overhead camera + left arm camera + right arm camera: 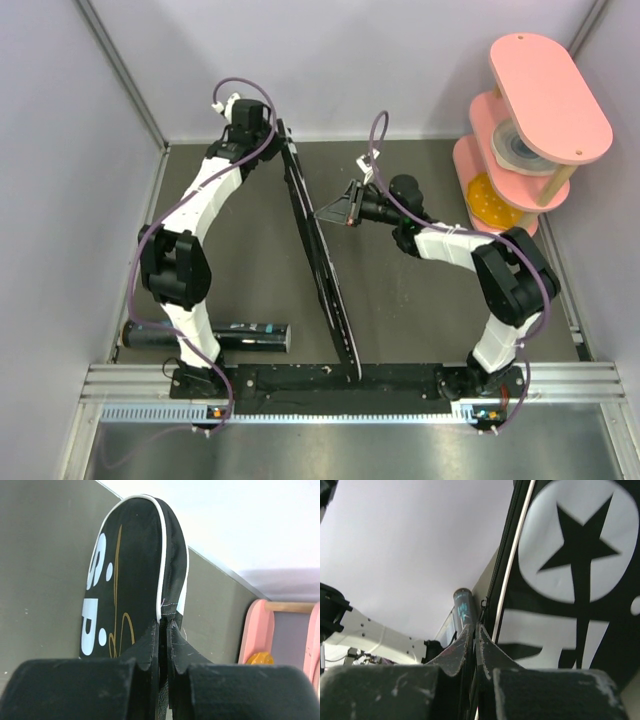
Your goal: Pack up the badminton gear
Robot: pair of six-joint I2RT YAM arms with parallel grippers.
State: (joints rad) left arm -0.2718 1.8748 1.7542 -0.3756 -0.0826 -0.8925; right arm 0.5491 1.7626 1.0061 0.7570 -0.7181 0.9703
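My left gripper is holding the bag's rounded end (287, 146). My right gripper goes on pulling the zipper pull along the zipper edge until it gets to the bag's front end (349, 364).
The black racket-shaped bag (318, 260) stands on its edge across the middle of the table, from the back down to the front rail. My left gripper (277, 131) is at its far, rounded end; in the left wrist view the left gripper (164, 626) is shut on the rim of the bag (127, 570), beside its white piping. My right gripper (322, 213) reaches the bag's side from the right. In the right wrist view the right gripper (473, 629) is shut right under a small zipper pull (483, 603); whether it pinches the pull is unclear. The black shuttle tube (215, 336) lies at the front left.
A pink tiered stand (540, 130) fills the back right corner, holding a white roll and a yellow item. Grey walls close in the table on the left, back and right. A metal rail (350, 385) runs along the front between the arm bases.
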